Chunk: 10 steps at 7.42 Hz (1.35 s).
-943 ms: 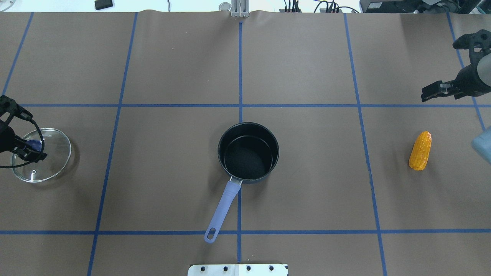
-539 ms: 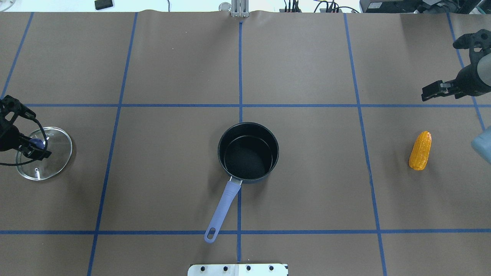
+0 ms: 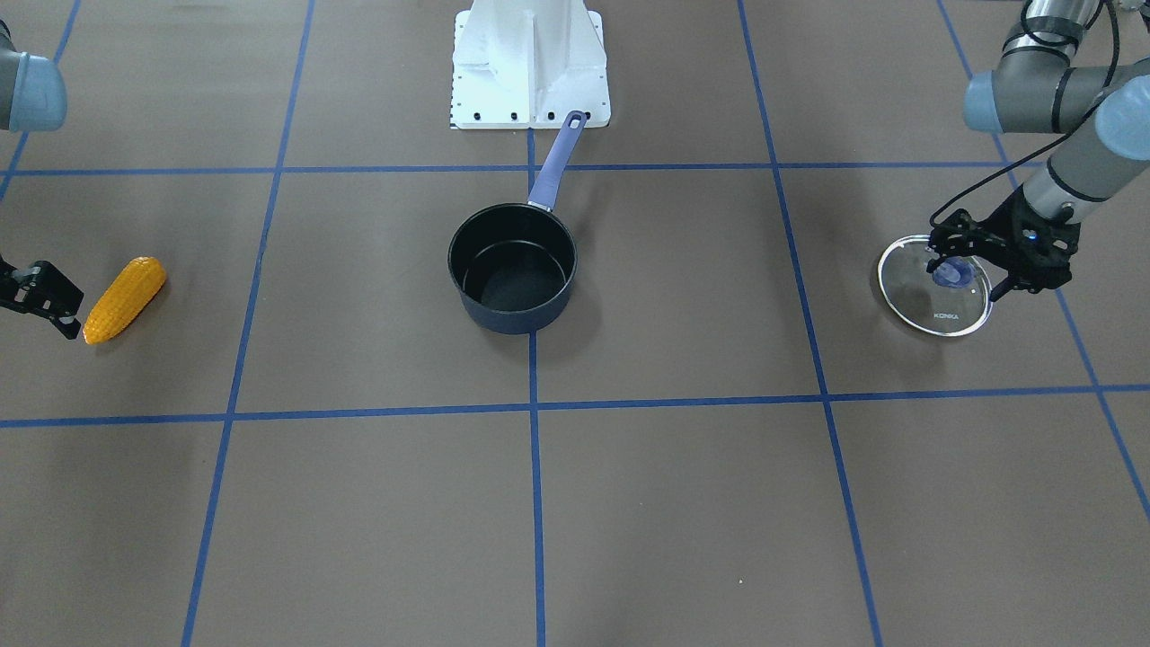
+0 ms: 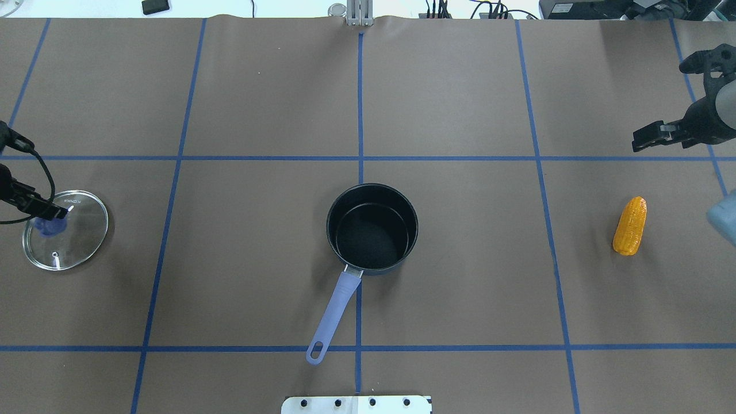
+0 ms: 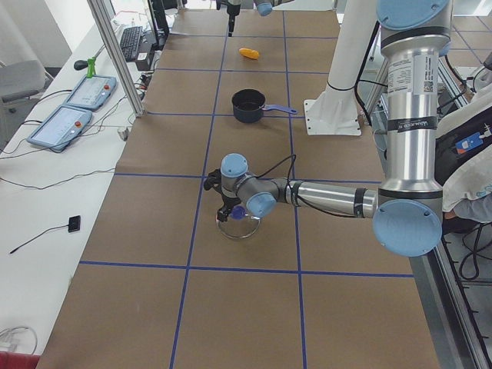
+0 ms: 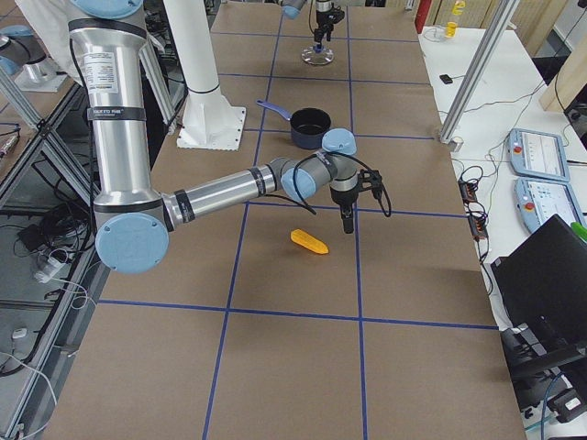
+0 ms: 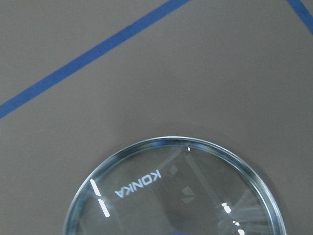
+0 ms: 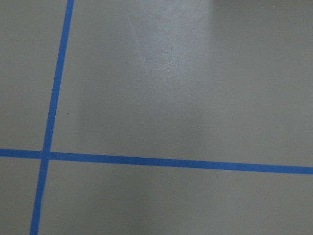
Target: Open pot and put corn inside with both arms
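The orange corn (image 3: 125, 300) looks shorter than the pot's wide opening (image 3: 513, 259), so I expect the corn to fit whole under the pot's rim when I lower it in.
The dark navy pot (image 4: 372, 227) stands open at the table's middle, empty, its lavender handle (image 4: 333, 313) pointing toward the robot. The glass lid (image 4: 65, 230) lies flat at the far left, at the right in the front view (image 3: 934, 286), and its rim and "KONKA" print fill the left wrist view (image 7: 171, 196). My left gripper (image 4: 40, 211) hovers over the purple knob (image 4: 47, 226), open, the knob free between the fingers. The orange corn (image 4: 630, 225) lies at the far right. My right gripper (image 4: 639, 140) is open and empty, held above the table beyond the corn.
The white base block (image 4: 356, 404) sits at the near edge behind the pot handle. Blue tape lines cross the brown mat. A light-blue joint cap of my right arm (image 4: 725, 217) hangs beside the corn at the right edge.
The left gripper brought the lid down flat on the table, let go of its knob and drew slightly away. The right gripper has hardly moved.
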Tool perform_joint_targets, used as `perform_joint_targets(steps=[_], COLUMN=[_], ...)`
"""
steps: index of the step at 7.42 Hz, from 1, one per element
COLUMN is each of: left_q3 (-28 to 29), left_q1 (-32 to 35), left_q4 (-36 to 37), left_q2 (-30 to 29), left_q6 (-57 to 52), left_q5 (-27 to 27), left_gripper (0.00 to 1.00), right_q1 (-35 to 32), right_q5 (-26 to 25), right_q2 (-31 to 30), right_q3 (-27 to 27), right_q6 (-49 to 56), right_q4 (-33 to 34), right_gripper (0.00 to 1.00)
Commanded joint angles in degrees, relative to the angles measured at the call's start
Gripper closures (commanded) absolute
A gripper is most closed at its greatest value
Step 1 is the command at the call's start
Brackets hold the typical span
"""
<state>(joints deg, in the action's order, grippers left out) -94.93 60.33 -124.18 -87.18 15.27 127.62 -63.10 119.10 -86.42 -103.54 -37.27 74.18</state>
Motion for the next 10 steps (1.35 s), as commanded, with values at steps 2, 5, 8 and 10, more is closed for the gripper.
perform_joint_targets(steps=[2, 5, 8, 10], left_q3=[-5.0, 0.0, 0.9, 0.5], left_q1=[16.9, 28.9, 31.3, 31.3], left_q4=[21.1, 32.1, 31.3, 31.2], left_q2=[-3.4, -2.7, -2.3, -1.7], left_q6=[-12.1, -29.9, -29.9, -29.9], left_q5=[2.6, 2.5, 3.1, 3.2], left_gripper=[0.02, 0.02, 0.02, 0.02], right_q1=[0.1, 1.1, 9.8, 18.3], right_q5=[0.3, 0.5, -8.8, -17.7], right_q2=[-1.0, -5.1, -12.6, -12.5], right_q3=[-0.1, -0.4, -0.4, -0.5], right_q6=[0.1, 0.0, -18.5, -28.4], right_q4=[-0.1, -4.4, -16.7, -17.0], right_gripper=[0.0, 0.0, 0.0, 0.0])
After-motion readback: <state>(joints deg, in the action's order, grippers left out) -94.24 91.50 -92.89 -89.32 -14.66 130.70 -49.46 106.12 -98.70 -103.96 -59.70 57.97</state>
